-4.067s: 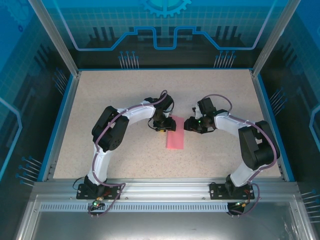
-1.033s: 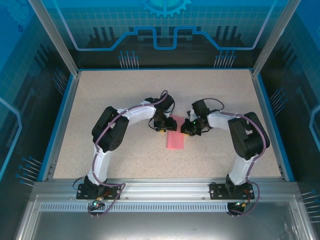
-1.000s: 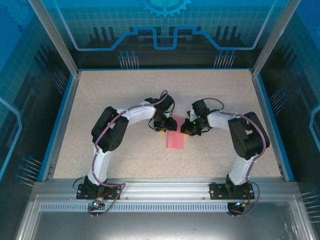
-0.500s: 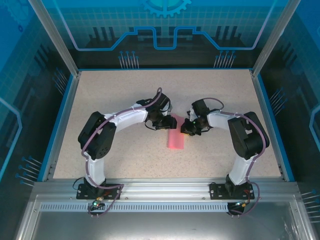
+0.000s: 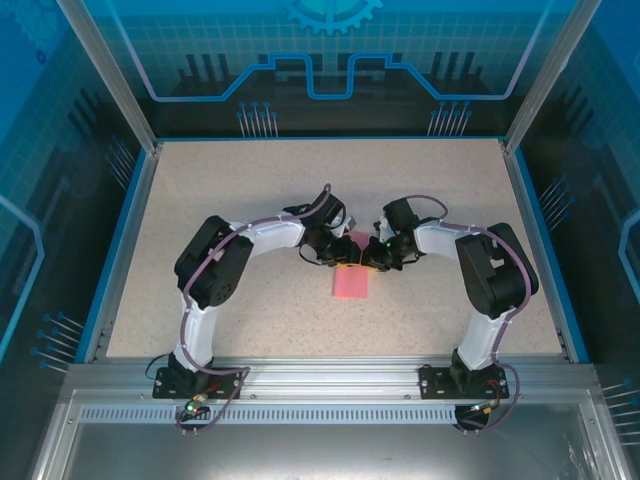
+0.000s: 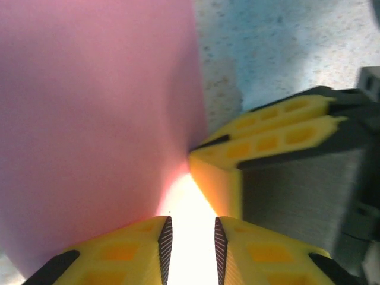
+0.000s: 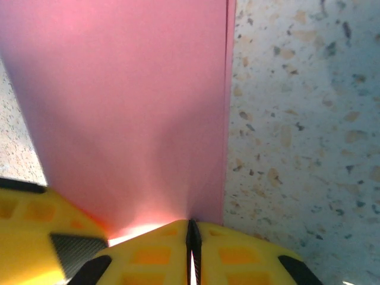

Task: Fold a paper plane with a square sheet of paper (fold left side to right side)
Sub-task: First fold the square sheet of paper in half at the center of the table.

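Observation:
The robot's left gripper is crowding its right gripper at the pinched paper edge (image 7: 205,215), so the left gripper needs to move back toward the opposite edge (image 5: 335,276) before it presses the fold flat.
The pink-red square sheet of paper (image 5: 350,281) lies folded into a narrow rectangle on the speckled table. Both grippers meet around the middle of its length. My right gripper (image 5: 367,257) is shut, its yellow tips (image 7: 191,228) pinched together on the paper's (image 7: 130,107) right edge near the middle of its length, where the sheet lifts slightly. My left gripper (image 5: 344,258) hovers just left of it over the paper (image 6: 89,119), its jaws (image 6: 190,240) narrowly apart with only glare between them. The right gripper's fingers (image 6: 267,127) sit right in front of it.
The speckled tabletop (image 5: 250,190) is bordered by a blue rim (image 5: 120,240) and aluminium frame posts. Bare table (image 7: 297,119) lies to the right of the paper. The two arms' elbows arch over the table on either side.
My left gripper has slid right and nearer, over the paper's middle beside the right gripper, and its jaws have narrowed. The right gripper has come down and closed.

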You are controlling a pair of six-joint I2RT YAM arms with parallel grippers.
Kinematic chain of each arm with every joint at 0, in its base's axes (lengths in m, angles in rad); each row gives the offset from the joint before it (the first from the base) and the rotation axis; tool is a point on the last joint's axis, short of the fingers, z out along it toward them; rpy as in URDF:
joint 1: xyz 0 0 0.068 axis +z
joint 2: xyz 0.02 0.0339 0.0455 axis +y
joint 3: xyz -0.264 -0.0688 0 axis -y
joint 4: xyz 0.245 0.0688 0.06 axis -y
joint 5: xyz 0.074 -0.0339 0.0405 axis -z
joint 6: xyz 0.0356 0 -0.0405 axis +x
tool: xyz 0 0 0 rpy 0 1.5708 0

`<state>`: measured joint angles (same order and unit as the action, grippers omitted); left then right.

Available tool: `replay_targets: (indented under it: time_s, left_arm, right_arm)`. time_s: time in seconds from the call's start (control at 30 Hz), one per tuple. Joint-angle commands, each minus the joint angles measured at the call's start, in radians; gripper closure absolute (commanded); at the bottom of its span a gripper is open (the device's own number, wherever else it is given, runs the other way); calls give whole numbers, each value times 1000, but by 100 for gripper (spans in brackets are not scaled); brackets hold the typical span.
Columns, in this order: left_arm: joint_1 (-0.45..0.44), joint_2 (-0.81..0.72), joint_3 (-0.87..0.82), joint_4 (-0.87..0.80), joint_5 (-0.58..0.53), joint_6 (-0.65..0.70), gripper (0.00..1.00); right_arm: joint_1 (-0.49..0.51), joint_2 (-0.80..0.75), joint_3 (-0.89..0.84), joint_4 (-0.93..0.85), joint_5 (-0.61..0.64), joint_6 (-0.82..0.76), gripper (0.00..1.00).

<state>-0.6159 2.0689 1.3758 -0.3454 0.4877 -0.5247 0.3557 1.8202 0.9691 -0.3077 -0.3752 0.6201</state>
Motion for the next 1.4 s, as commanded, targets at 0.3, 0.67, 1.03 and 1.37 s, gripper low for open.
replay_targets:
  time_s: [0.3, 0.67, 1.03, 1.37]
  left_arm:
    - [57, 25, -70, 8, 16, 48, 72]
    - [113, -51, -123, -8, 11, 88, 71]
    - [86, -159, -147, 91, 76, 70, 70]
    - [26, -4, -58, 86, 53, 54, 70]
  right_arm:
    - [15, 52, -10, -93, 68, -25, 88]
    - [15, 55, -10, -102, 75, -30, 88]
    - [18, 51, -12, -74, 53, -25, 88]
    - [22, 43, -12, -65, 40, -26, 88]
